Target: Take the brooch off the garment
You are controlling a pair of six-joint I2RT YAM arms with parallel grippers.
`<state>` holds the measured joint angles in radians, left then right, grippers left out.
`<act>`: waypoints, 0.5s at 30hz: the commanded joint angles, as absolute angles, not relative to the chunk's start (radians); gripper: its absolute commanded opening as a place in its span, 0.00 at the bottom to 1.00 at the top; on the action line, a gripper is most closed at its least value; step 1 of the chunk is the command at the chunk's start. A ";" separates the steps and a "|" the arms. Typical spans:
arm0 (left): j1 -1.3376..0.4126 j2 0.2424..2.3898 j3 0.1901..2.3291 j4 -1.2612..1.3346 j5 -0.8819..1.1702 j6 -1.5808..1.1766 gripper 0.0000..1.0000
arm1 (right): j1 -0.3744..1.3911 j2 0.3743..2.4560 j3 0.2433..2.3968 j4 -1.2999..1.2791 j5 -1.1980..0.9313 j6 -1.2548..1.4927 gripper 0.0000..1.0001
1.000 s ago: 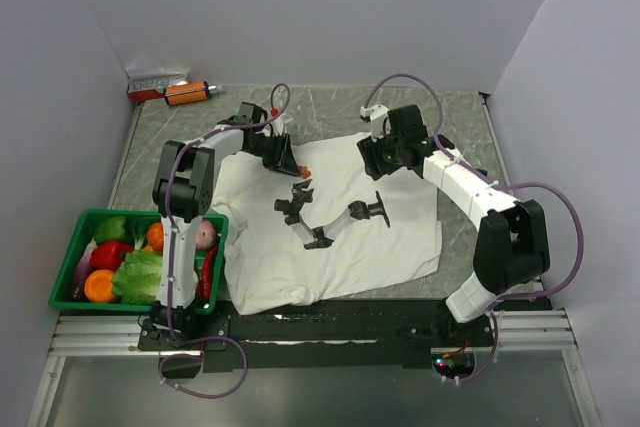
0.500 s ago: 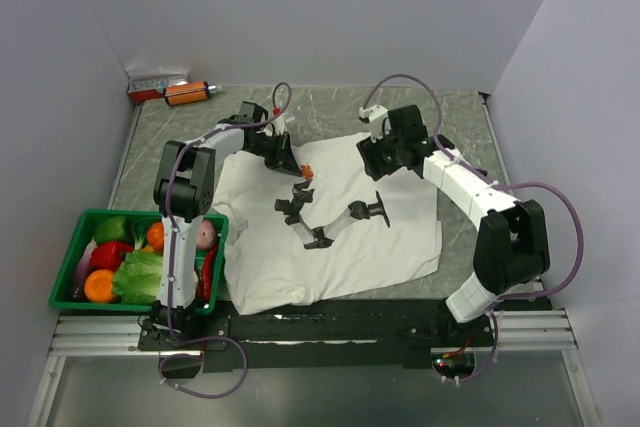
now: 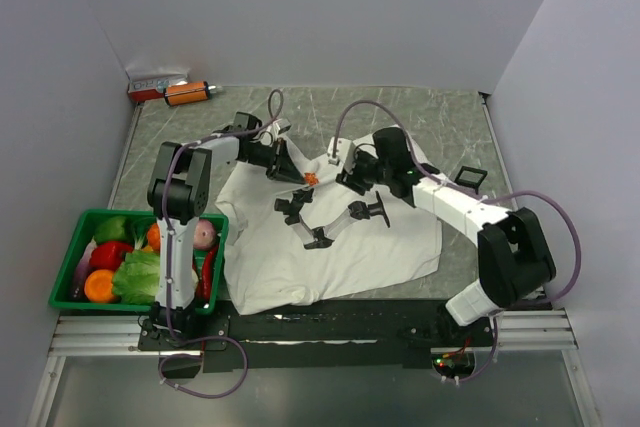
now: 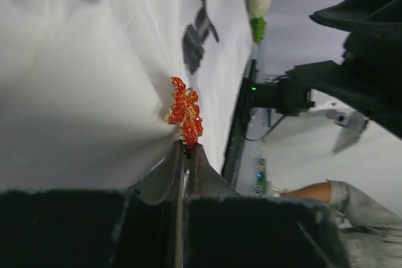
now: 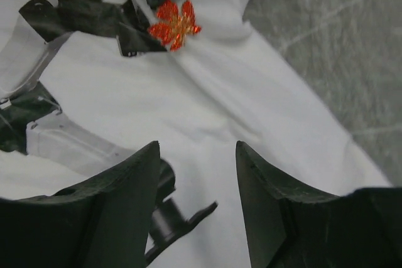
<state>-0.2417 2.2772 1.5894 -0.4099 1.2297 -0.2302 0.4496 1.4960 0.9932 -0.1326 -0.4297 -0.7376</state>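
Observation:
The garment's fold (image 5: 204,85) rises along with the brooch (image 5: 174,24) in my left gripper, so my right gripper should hold the brooch while my left gripper grips again.
The garment (image 3: 340,242) is a white T-shirt with black printed shapes, spread on the table. The brooch (image 3: 311,178) is a tiny orange-red leaf-shaped piece near the collar. My left gripper (image 3: 299,176) is shut on the brooch's lower edge; in the left wrist view the fingertips (image 4: 187,149) pinch the brooch (image 4: 185,112) and the cloth (image 4: 75,92) puckers toward it. My right gripper (image 3: 347,175) is open, just right of the brooch. In the right wrist view its jaws (image 5: 196,145) hover above the cloth (image 5: 251,98), with the brooch (image 5: 174,24) ahead of them.
A green basket (image 3: 100,212) of vegetables and fruit stands at the near left by the left arm's base. An orange bottle with a black cap (image 3: 187,93) and a small box (image 3: 155,82) lie at the far left corner. Walls enclose the grey table (image 3: 450,117).
My right arm has swung left over the shirt, bringing its open gripper close to the brooch. My left gripper has shifted slightly right with the brooch in it.

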 commanded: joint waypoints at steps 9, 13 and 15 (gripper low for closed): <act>-0.241 2.172 1.437 0.026 1.468 -0.670 0.01 | 0.552 1.661 1.005 0.166 -0.664 -1.160 0.55; -0.247 2.171 1.427 0.083 1.474 -0.713 0.01 | 0.569 1.652 1.000 0.141 -0.664 -1.177 0.54; -0.248 2.166 1.417 0.098 1.480 -0.735 0.01 | 0.578 1.651 0.997 0.149 -0.643 -1.158 0.53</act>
